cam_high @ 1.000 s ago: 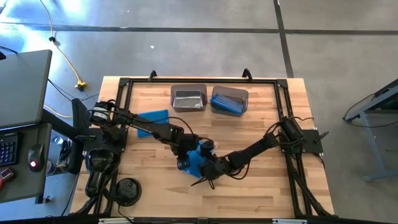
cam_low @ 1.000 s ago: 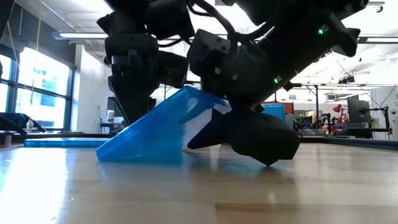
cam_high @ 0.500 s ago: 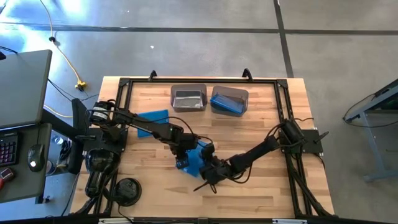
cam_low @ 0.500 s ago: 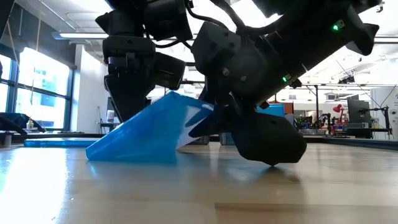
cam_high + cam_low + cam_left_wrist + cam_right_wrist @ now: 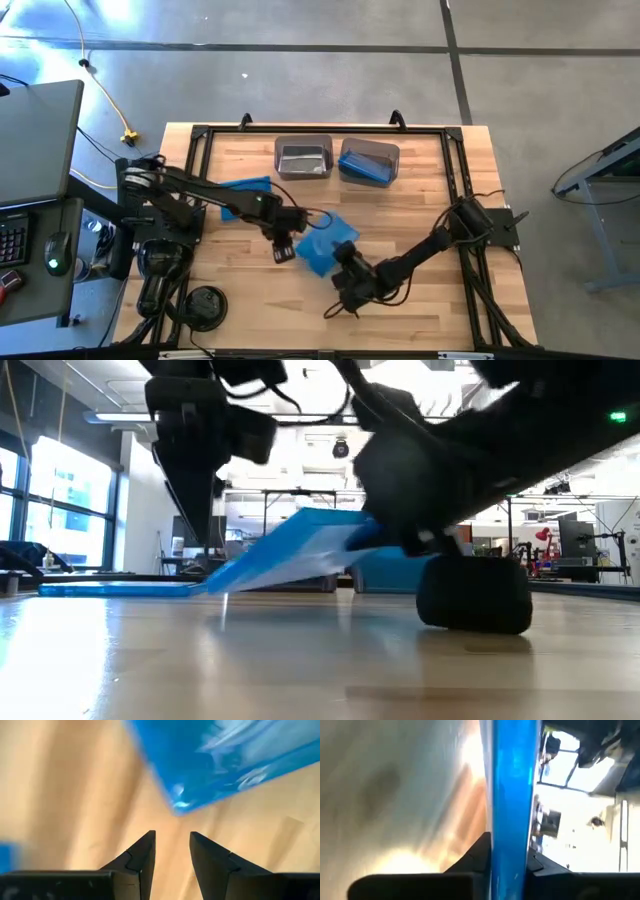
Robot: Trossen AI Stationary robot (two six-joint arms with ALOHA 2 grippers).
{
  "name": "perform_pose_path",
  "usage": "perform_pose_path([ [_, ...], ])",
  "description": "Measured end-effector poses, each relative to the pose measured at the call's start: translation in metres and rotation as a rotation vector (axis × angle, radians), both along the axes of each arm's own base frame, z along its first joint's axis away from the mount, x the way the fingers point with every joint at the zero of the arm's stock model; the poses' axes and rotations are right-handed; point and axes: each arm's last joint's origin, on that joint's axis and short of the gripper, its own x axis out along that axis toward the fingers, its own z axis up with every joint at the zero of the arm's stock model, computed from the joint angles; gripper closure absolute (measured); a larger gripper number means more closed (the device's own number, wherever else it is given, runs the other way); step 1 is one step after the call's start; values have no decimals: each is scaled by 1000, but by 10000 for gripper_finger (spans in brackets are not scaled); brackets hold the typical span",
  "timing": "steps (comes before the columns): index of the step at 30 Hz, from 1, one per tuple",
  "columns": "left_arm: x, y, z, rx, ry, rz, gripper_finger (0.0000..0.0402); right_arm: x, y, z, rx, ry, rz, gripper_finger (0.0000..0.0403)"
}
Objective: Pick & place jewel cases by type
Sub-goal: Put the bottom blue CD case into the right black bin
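Observation:
The robot's right gripper is pinching the blue case [image 5: 350,530] by one edge, so it should go on carrying the case until the case's loose end goes into the bin holding another blue case [image 5: 368,164].
A translucent blue jewel case [image 5: 325,245] is tilted at mid-table, with my right gripper [image 5: 340,264] shut on its near side. In the low view the case [image 5: 290,555] slopes down toward the table's left. My left gripper [image 5: 283,250] stands just left of it, open, with nothing between its fingers [image 5: 142,852]. The case's corner [image 5: 180,805] lies just ahead of them, apart. A second blue case [image 5: 243,190] lies flat on the table farther left, and a third [image 5: 366,166] lies in the right bin. My right gripper pinches the blue case's raised near-right edge [image 5: 510,820] between its two fingers [image 5: 479,851], one on each flat face. The fingers come from the table's near-right side, almost level. The case slopes down to its left edge [image 5: 215,586], which hangs close over the table and looks clear of it.
Two smoky grey bins stand at the far edge: the left one [image 5: 303,158] and the right one [image 5: 392,155]. A round black object [image 5: 205,305] sits at the near left corner. A black frame [image 5: 455,180] runs around the tabletop.
My right gripper has shut on the blue case and drawn back toward the near edge. My left gripper has backed off toward the table's left and risen. The case stood steeply with its lower edge on the table. It now slopes more gently, with that edge raised.

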Motion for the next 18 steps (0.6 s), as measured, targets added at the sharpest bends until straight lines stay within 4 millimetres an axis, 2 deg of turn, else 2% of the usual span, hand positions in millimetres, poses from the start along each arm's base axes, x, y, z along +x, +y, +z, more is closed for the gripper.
perform_pose_path([
  [3,-14,5,19,87,-19,64,282,-11,-7,16,-37,-28,-79,377],
  [7,-31,10,47,145,-109,151,283,-24,-33,51,6,-132,-221,392],
  [10,-39,13,62,156,-182,187,283,-36,-62,85,98,-195,-327,390],
  [13,-44,14,73,160,-241,203,283,-47,-97,113,182,-214,-438,372],
  [18,-47,15,77,188,-265,215,283,-62,-159,150,354,-276,-617,361],
])
